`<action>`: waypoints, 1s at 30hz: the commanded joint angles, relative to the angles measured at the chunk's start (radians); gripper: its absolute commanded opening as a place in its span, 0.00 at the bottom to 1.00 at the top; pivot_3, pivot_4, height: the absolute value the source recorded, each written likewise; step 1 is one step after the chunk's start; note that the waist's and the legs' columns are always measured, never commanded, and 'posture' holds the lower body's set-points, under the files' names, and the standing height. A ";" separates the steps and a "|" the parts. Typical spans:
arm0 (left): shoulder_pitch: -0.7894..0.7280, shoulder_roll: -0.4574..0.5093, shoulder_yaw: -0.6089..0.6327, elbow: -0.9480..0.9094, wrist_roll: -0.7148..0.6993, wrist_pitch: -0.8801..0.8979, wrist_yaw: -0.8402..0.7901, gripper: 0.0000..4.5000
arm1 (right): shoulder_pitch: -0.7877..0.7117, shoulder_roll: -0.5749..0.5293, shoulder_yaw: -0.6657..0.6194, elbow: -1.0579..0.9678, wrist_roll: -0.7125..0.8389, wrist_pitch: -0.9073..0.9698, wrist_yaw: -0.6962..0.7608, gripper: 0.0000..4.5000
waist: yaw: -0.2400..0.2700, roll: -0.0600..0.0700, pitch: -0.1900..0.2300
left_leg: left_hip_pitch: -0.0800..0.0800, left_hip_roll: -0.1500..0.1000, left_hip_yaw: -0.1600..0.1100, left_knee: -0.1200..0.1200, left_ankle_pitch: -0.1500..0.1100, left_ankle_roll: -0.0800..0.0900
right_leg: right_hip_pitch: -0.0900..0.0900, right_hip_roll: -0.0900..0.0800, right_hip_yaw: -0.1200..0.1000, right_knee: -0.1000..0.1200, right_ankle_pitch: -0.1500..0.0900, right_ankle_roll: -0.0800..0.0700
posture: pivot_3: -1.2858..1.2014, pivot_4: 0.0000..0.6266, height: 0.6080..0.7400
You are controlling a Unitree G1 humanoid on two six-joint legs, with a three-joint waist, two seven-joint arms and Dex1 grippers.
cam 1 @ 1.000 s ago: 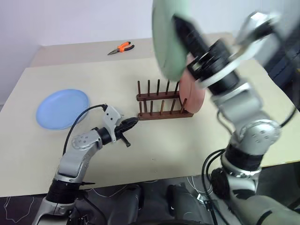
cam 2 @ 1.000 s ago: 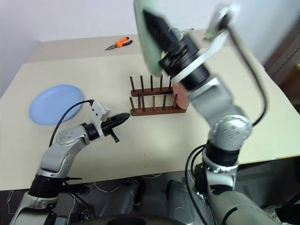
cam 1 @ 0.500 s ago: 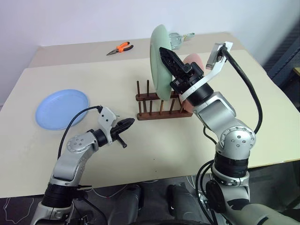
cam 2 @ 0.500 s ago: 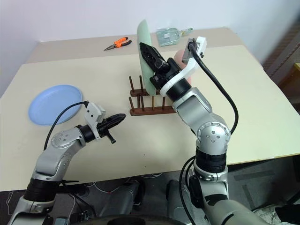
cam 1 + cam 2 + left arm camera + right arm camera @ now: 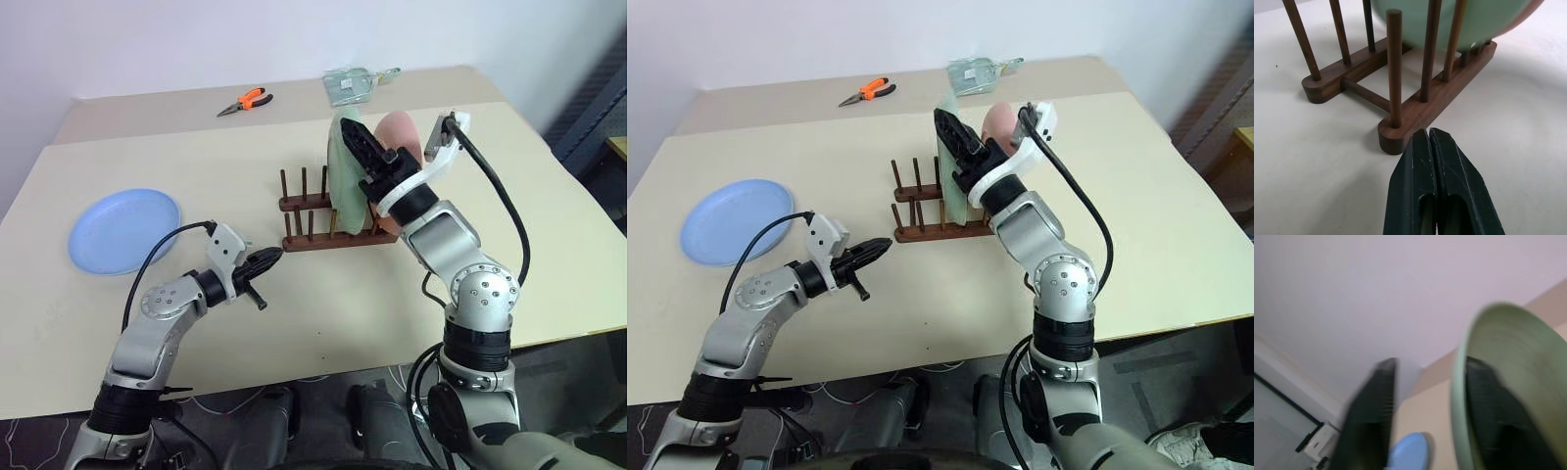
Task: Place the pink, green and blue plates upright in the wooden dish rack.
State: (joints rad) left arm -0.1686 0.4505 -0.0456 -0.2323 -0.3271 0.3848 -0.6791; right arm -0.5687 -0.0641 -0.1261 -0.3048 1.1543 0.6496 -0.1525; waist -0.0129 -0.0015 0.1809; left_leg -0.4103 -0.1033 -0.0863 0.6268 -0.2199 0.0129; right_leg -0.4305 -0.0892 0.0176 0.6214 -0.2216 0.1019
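Observation:
The blue plate (image 5: 124, 231) is lying flat a long way from the robot's right gripper, so the left gripper should raise its near rim (image 5: 92, 264) and pass the plate to the right gripper.
The pale green plate (image 5: 340, 186) stands upright between the pegs of the wooden dish rack (image 5: 318, 238), at mid table. The pink plate (image 5: 400, 130) stands upright in the rack just to its right. My right gripper (image 5: 351, 132) sits over the green plate's top rim. In the right wrist view its fingers (image 5: 1369, 416) are spread wide, one on each side of the rim (image 5: 1459, 396), so it is open. The blue plate (image 5: 124, 230) lies flat at the table's left. My left gripper (image 5: 1429, 134) is shut and empty, hovering just short of the rack's near-left end (image 5: 1400, 137).
Orange-handled pliers (image 5: 250, 99) and a clear packet (image 5: 351, 83) lie on the far part of the table. The beige table (image 5: 323, 313) has open surface in front of the rack and to its right.
My right arm has brought the green plate down from high above into the rack beside the pink plate, and its fingers have spread apart. The left arm has stayed put.

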 commanded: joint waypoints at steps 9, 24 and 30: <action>0.014 0.006 0.012 -0.051 -0.010 0.002 0.002 0.00 | -0.152 -0.223 0.114 -0.034 -0.302 -0.010 0.247 0.91 | 0.000 0.000 0.000 | 0.000 0.000 0.000 0.000 0.000 0.000 | 0.000 0.000 0.000 0.000 0.000 0.000 | 0.52 0.24 0.91; -0.152 -0.104 0.527 0.078 0.087 0.058 0.721 0.87 | -0.275 -0.441 0.480 0.051 -0.930 -0.397 0.757 1.00 | 0.001 -0.003 0.000 | 0.000 0.002 0.001 0.001 -0.001 -0.001 | 0.000 0.001 -0.002 -0.001 0.002 0.005 | 0.52 0.24 0.91; -0.174 -0.127 0.706 0.070 0.078 0.292 0.954 0.87 | -0.259 -0.382 0.497 0.081 -0.988 -0.446 0.811 1.00 | 0.005 -0.006 0.001 | 0.000 0.000 0.000 0.003 -0.001 -0.001 | 0.001 0.002 -0.002 -0.001 0.004 0.007 | 0.52 0.24 0.91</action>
State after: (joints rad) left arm -0.3215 0.3282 0.6058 -0.1301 -0.2245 0.6349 0.2297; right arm -0.8222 -0.4638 0.3860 -0.2076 0.1715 0.2275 0.6456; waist -0.0075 -0.0076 0.1819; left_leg -0.4103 -0.1037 -0.0866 0.6299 -0.2207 0.0114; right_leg -0.4290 -0.0875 0.0158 0.6207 -0.2178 0.1089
